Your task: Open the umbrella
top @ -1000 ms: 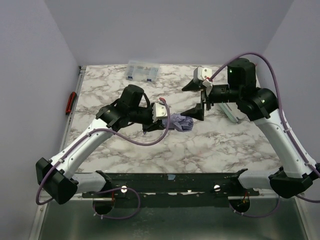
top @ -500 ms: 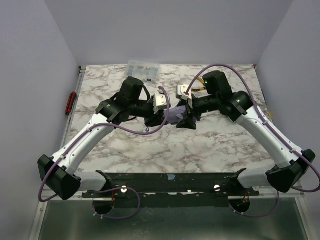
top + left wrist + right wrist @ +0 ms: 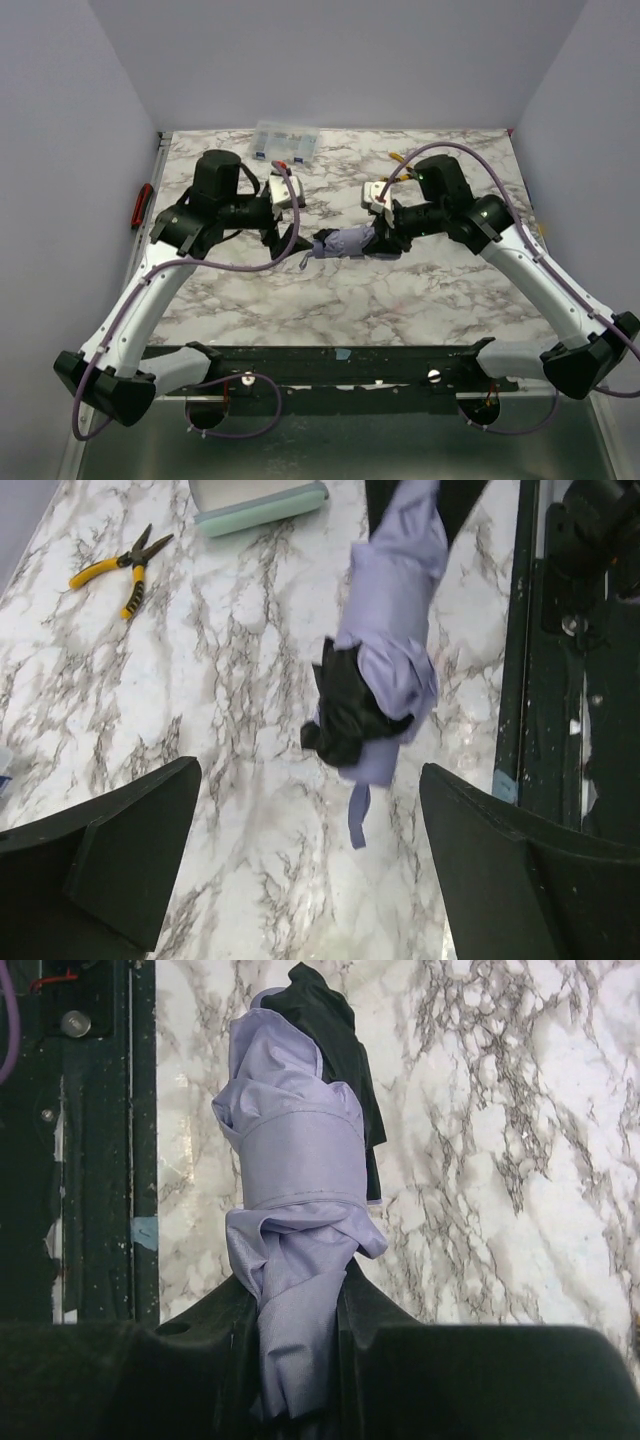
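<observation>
The umbrella's handle [image 3: 378, 742] sits tight against the folded canopy, past my open left gripper, so I should move closer, grip the handle's strap [image 3: 370, 770] and draw out the umbrella's stem.
The folded umbrella [image 3: 345, 243] is a pale lavender bundle with black fabric bunched at its left end, held well above the marble table. My right gripper [image 3: 380, 240] is shut on its right end. In the right wrist view the fingers [image 3: 390, 1350] pinch the twisted lavender canopy [image 3: 295, 1160]. My left gripper [image 3: 283, 230] stands open a little to the left of the umbrella, with nothing between its fingers. In the left wrist view the umbrella [image 3: 395, 650] lies ahead of the open gripper [image 3: 310, 865], and the closure strap [image 3: 358, 818] hangs loose from its near end.
A clear compartment box [image 3: 287, 140] sits at the back edge of the table. Yellow-handled pliers [image 3: 125, 565] and a pale green tray [image 3: 260, 502] lie beyond the umbrella. A red tool [image 3: 143, 205] lies on the left rail. The black frame [image 3: 560, 680] runs along the near edge.
My left gripper opened, let go of the umbrella and drew back to the left. My right gripper came in from the right and closed on the umbrella's other end.
</observation>
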Controlling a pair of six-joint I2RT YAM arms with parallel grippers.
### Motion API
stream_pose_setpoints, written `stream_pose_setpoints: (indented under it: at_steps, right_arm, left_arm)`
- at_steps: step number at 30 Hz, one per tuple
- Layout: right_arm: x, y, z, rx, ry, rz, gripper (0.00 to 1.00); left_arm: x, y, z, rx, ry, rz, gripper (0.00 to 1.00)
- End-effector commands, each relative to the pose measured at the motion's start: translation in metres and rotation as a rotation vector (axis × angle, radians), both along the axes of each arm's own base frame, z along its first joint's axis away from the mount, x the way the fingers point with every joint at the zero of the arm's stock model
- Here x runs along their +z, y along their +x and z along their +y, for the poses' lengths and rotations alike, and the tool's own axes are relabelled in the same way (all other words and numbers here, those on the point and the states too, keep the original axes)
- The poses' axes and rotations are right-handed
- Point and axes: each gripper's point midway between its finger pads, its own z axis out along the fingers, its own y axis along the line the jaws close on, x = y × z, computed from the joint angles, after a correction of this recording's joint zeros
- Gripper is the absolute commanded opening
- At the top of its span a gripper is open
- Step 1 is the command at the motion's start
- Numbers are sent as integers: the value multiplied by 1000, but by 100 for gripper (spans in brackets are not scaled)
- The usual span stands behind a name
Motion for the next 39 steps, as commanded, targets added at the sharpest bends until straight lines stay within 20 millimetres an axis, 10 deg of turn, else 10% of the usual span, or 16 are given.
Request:
stream_pose_setpoints:
  at_steps: [1,11,21,36,39]
  right_arm:
    - [22,-17,-3,10,94,-10,1]
    - [43,-22,3,19,166,-3,1]
    - [35,-17,-2,-33,135,-4,1]
    - [11,-19,-24,-111,35,6,1]
    - [6,-18,-20,-115,33,50,1]
  left_arm:
    - [-32,-25,22,-59,101,-87,93]
    - [-77,-18,19,-45,144,-49,79]
    - [-87,-17,24,-18,159,-8,0]
    - [-110,11,102,206,260,-37,0]
    - [-92,5,93,158,211,-72,61]
